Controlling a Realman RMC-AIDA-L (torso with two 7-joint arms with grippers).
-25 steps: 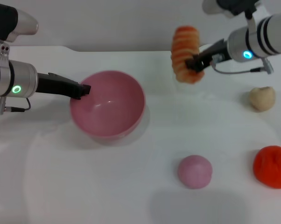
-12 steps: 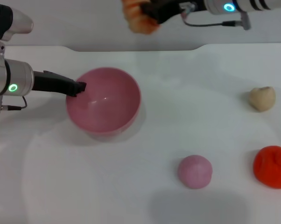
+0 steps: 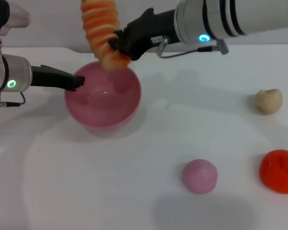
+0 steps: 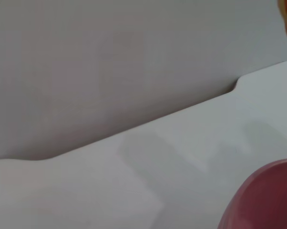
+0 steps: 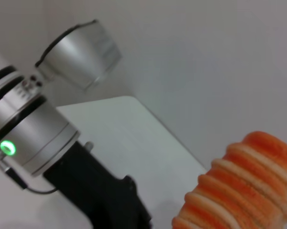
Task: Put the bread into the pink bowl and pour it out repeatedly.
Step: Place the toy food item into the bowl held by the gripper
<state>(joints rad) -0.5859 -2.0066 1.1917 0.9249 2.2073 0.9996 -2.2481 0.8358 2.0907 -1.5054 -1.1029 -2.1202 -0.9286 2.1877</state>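
My right gripper is holding the bread's lower end (image 3: 115,61) over the empty pink bowl (image 3: 104,98) and should keep lowering until that end is inside the pink bowl's rim, then let go.
The bread (image 3: 102,32), an orange and cream ridged loaf, hangs upright over the far rim of the pink bowl (image 3: 102,100), its lower end above the rim. My right gripper (image 3: 119,47) is shut on the loaf's lower part, reaching in from the right. The right wrist view shows the bread (image 5: 239,183) close up. My left gripper (image 3: 77,82) is shut on the bowl's left rim. A slice of the pink bowl (image 4: 267,200) shows in the left wrist view.
A small beige lump (image 3: 268,101) lies at the right, a red-orange lump (image 3: 279,171) at the front right, and a pink ball (image 3: 199,176) in front of centre. The white table (image 3: 86,182) ends at a grey wall behind the bowl.
My right arm has carried the bread from the right side up and leftward, to above the bowl's far rim. The left gripper and bowl shifted slightly left and away.
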